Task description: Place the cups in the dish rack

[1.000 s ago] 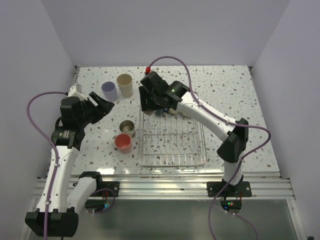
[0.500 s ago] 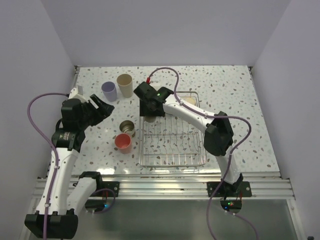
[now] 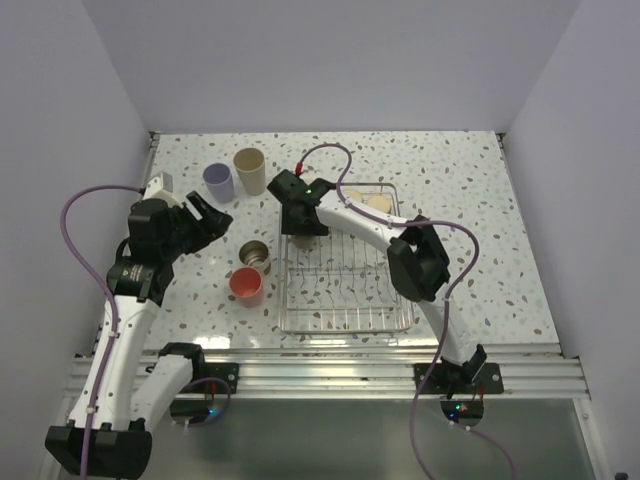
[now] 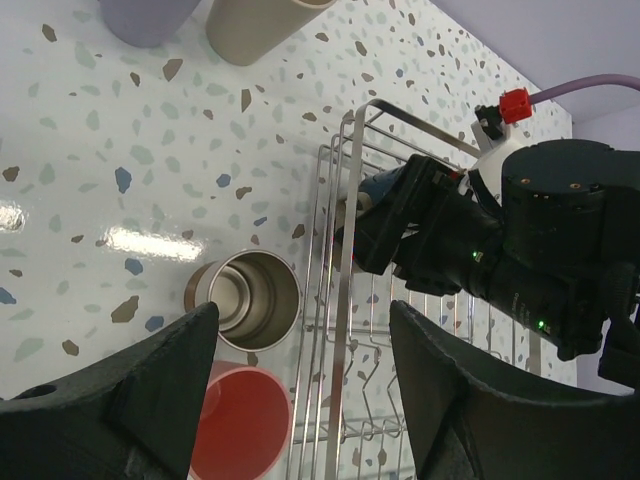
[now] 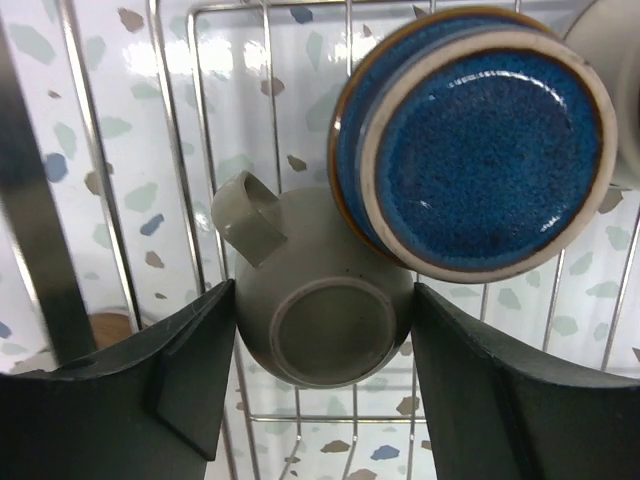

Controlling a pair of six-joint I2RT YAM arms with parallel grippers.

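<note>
I should open my right gripper, close its fingers and push the mug's near side (image 5: pixel 330 376) farther in, because the grey-beige mug (image 5: pixel 322 240) sits short of the rack's far edge.
The dish rack (image 3: pixel 345 328) sits mid-table. My right gripper (image 3: pixel 300 232) reaches down into its far left corner, shut on an upside-down grey-beige mug (image 5: pixel 320 320); both fingers press its sides. A dark blue mug (image 5: pixel 480 150), also upside down, leans against it in the rack (image 5: pixel 180 150). My left gripper (image 3: pixel 215 213) hangs open left of the rack, above a steel cup (image 4: pixel 243 300) and a coral cup (image 4: pixel 235 420), nothing between its fingers. A lavender cup (image 3: pixel 218 181) and a beige tumbler (image 3: pixel 250 170) stand at the far left.
Tan cups (image 3: pixel 375 203) lie in the rack's far right part. In the left wrist view the right arm's black wrist (image 4: pixel 500 250) hangs over the rack rim (image 4: pixel 345 260). Walls close in the table on the left, back and right.
My right arm has come straight down into the rack's far left corner with the mug. The left gripper has shifted slightly.
</note>
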